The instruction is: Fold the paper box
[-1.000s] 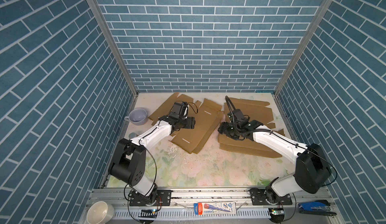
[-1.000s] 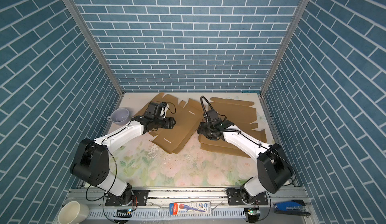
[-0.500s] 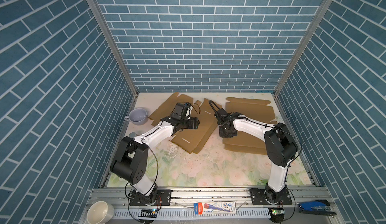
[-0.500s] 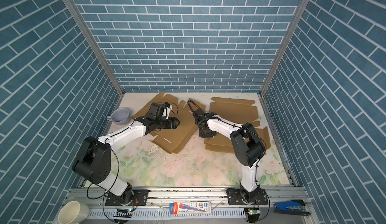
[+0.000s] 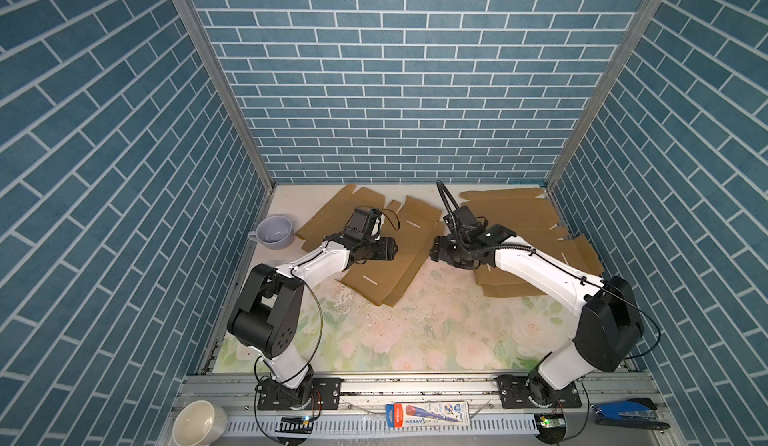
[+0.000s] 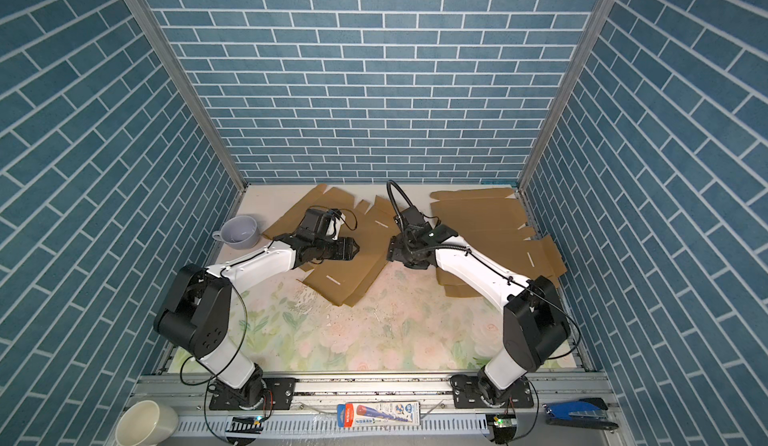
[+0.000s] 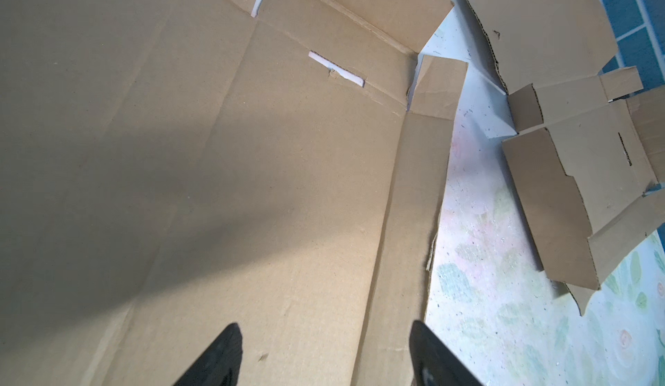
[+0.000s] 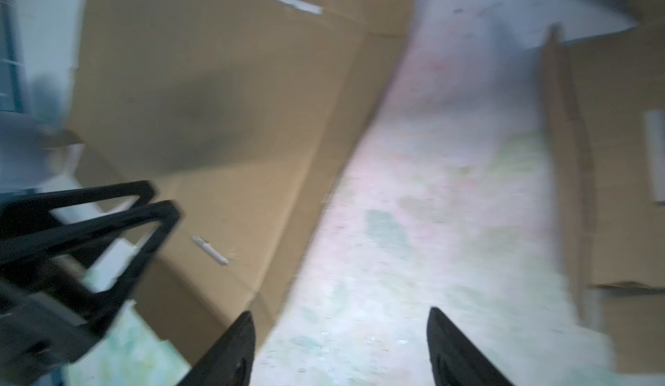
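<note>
My gripper will swing the paper box (image 5: 412,242) around in one piece when it pulls the box, because the panels lie at the same slant with a small tab (image 5: 393,205) between them.
The paper box lies as a flat brown cardboard sheet (image 5: 386,265) (image 6: 353,273) left of the mat's middle, unfolded, with white slots showing. My left gripper (image 5: 394,248) (image 6: 354,248) hovers low over the sheet, open, nothing between its fingers; in the left wrist view (image 7: 324,352) the cardboard (image 7: 216,168) fills the left and middle of the frame. My right gripper (image 5: 434,252) (image 6: 390,252) faces it from the sheet's right edge. It is open and empty over the mat in the blurred right wrist view (image 8: 342,344), where the left gripper's fingers (image 8: 90,229) also show.
One more unfolded cardboard box lies flat at the back right, partly under the right arm. A lavender cup (image 5: 274,232) stands at the left wall. On the front rail are a white cup (image 5: 199,423), a packaged tool (image 5: 428,414) and a blue stapler (image 5: 627,412).
The right arm's elbow swung inward, then came back out, with the gripper ending close to where it was. The left arm has barely moved.
</note>
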Robot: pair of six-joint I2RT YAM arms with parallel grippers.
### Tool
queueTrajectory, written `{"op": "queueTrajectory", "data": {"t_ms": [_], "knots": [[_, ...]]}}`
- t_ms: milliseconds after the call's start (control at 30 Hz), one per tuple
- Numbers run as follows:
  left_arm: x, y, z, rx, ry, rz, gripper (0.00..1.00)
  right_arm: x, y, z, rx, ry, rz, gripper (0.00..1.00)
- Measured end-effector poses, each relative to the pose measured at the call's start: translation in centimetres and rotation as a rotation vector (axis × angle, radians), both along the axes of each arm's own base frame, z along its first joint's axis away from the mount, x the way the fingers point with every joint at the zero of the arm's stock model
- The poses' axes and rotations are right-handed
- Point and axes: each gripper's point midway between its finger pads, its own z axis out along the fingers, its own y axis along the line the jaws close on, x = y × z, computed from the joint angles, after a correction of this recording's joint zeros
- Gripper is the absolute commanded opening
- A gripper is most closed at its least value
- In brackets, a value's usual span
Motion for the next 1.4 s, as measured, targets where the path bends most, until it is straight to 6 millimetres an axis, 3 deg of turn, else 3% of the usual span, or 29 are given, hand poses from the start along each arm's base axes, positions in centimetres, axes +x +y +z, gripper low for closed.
{"op": "queueTrajectory", "data": {"t_ms": [100,200,267,633,800,900,1033,1200,1300,1400], "knots": [[0.1,0.2,-0.5,0.004,0.012,0.011,0.69,0.2,2.7,-3.1,0.112,0.069,-0.062,0.74],[0.3,0.5,-1.0,0.006,0.024,0.027,0.67,0.5,3.7,-6.4,0.149,0.137,-0.136,0.69],[0.4,0.8,-1.2,0.006,0.032,0.038,0.66,0.8,4.2,-7.3,0.179,0.156,-0.172,0.65],[0.1,1.4,-2.2,-0.003,0.049,0.064,0.63,1.3,6.4,-10.5,0.253,0.202,-0.246,0.38],[0.1,1.3,-2.1,-0.005,0.05,0.062,0.62,1.2,6.5,-11.2,0.236,0.208,-0.232,0.05],[-0.2,1.5,-1.6,0.004,0.059,0.054,0.63,2.1,6.4,-10.0,0.2,0.181,-0.181,0.0],[0.4,1.2,2.7,-0.016,-0.011,0.035,0.64,3.3,3.4,-8.1,0.054,0.176,-0.067,0.0],[1.0,0.1,10.0,-0.098,-0.158,-0.009,0.64,3.9,-3.3,-4.6,-0.166,0.202,0.11,0.0],[0.2,-0.6,10.9,-0.114,-0.174,-0.041,0.64,2.8,-6.5,-2.3,-0.335,0.22,0.227,0.0],[-1.2,-1.8,9.6,-0.121,-0.151,-0.086,0.63,2.2,-9.0,0.1,-0.521,0.21,0.322,0.0]]}}
